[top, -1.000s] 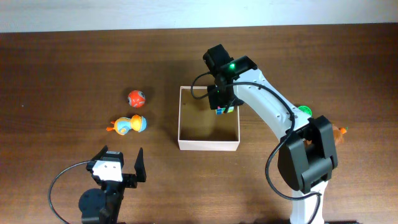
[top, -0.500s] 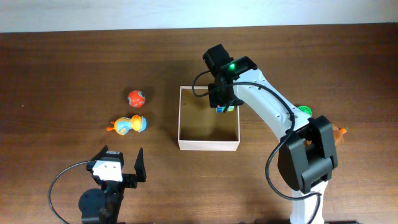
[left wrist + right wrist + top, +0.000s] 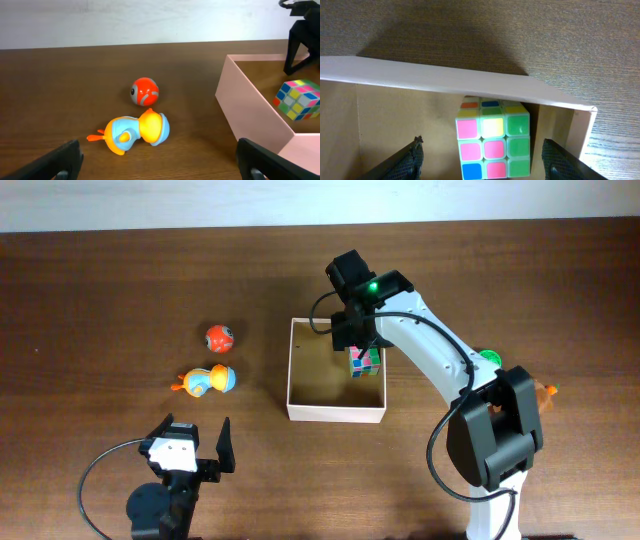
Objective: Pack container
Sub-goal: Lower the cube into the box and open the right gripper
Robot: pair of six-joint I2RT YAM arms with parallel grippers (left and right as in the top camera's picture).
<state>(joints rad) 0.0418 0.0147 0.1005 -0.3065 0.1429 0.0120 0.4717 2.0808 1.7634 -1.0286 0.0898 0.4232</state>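
Observation:
Next, my right gripper closes its fingers and pushes the cube's inner side (image 3: 354, 365) toward the container's side (image 3: 549, 123), because there is a gap between the puzzle cube and that side of the container.
The container (image 3: 295, 370) is a square shallow box with white walls and a tan inside, at the table's middle. A colourful puzzle cube (image 3: 364, 361) lies inside it at the back right corner; it also shows in the right wrist view (image 3: 492, 137) and the left wrist view (image 3: 298, 99). My right gripper (image 3: 352, 338) hangs over that corner, open, its fingers (image 3: 482, 160) apart from the cube on both sides. My left gripper (image 3: 195, 448) is open and empty near the front edge. An orange ball (image 3: 220, 338) and a duck toy (image 3: 207, 381) lie left of the container.
A green object (image 3: 489, 358) and an orange object (image 3: 546, 391) lie right of the container, partly hidden by the right arm. In the left wrist view the ball (image 3: 144, 91) and duck (image 3: 135, 132) lie ahead of the fingers, with the container wall (image 3: 250, 107) to the right.
The right gripper has opened and let the cube go; the cube now lies lower on the container floor. The left arm has not moved.

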